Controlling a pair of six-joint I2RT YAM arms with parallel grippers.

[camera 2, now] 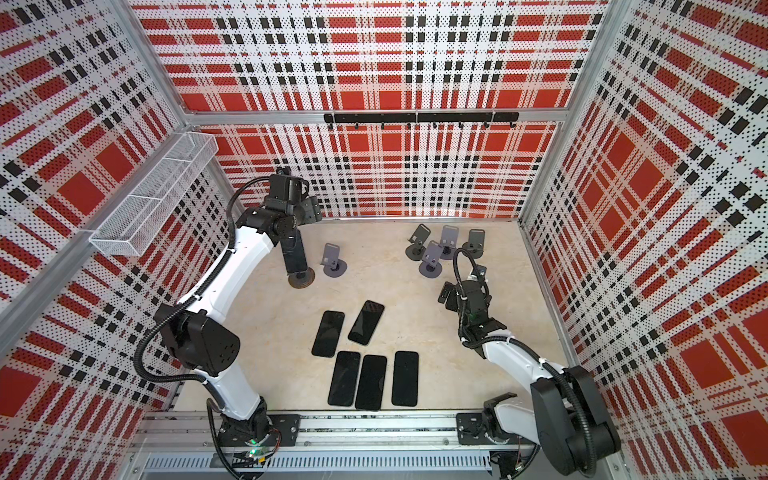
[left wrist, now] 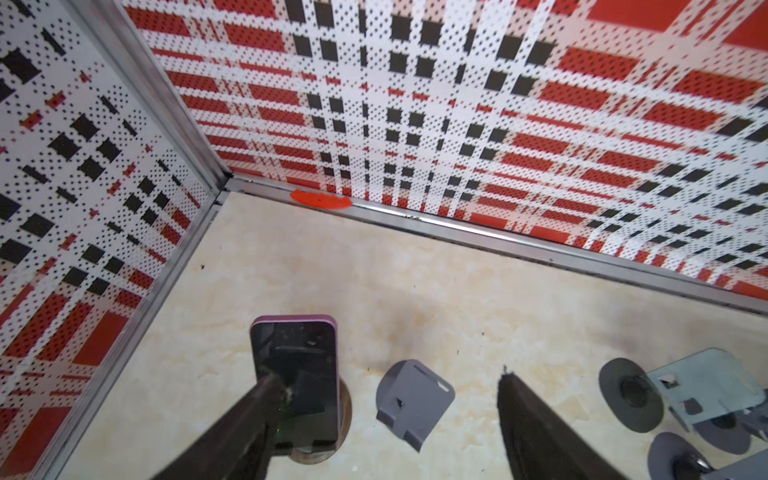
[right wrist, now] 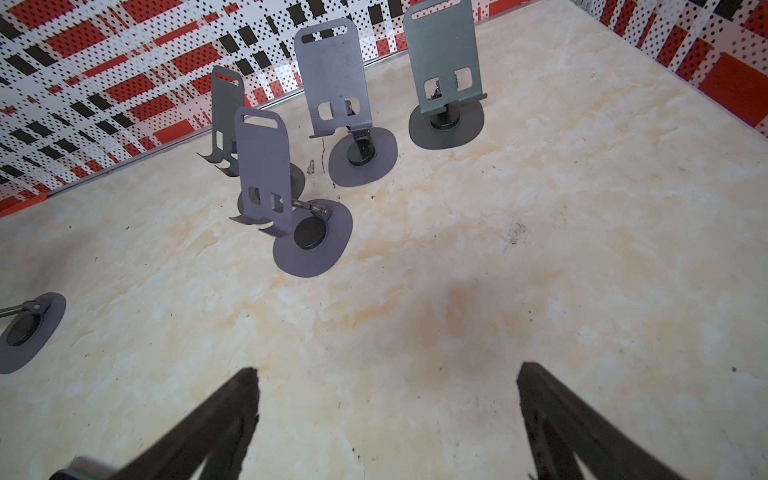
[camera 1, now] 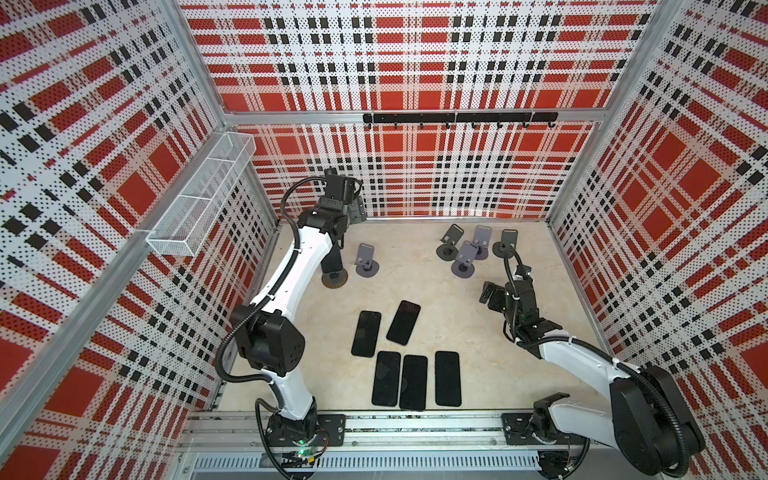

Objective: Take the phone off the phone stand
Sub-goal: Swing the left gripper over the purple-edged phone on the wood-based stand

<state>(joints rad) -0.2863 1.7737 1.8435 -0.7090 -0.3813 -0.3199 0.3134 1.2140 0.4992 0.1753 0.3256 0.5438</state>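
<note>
The phone's screen (left wrist: 308,372) lines up with one finger of my left gripper, so next I move over and straddle the phone's pink top edge (left wrist: 293,318) before I grip.
A phone (left wrist: 303,365) with a dark screen and pink edge stands upright on a phone stand whose round brownish base (left wrist: 320,455) shows below it. In both top views the phone (camera 1: 332,257) (camera 2: 294,255) and the stand's base (camera 1: 335,280) sit at the back left of the table. My left gripper (left wrist: 387,376) (camera 1: 356,210) is open above and in front of the phone. One of its fingers (left wrist: 253,411) shows in front of the screen, with nothing between the two. My right gripper (right wrist: 387,369) (camera 1: 488,293) hangs open over bare table at the right.
An empty grey stand (camera 1: 368,259) stands just right of the phone. Several more empty stands (camera 1: 469,249) cluster at the back right. Several dark phones (camera 1: 401,322) lie flat at the middle front. A wire basket (camera 1: 203,195) hangs on the left wall.
</note>
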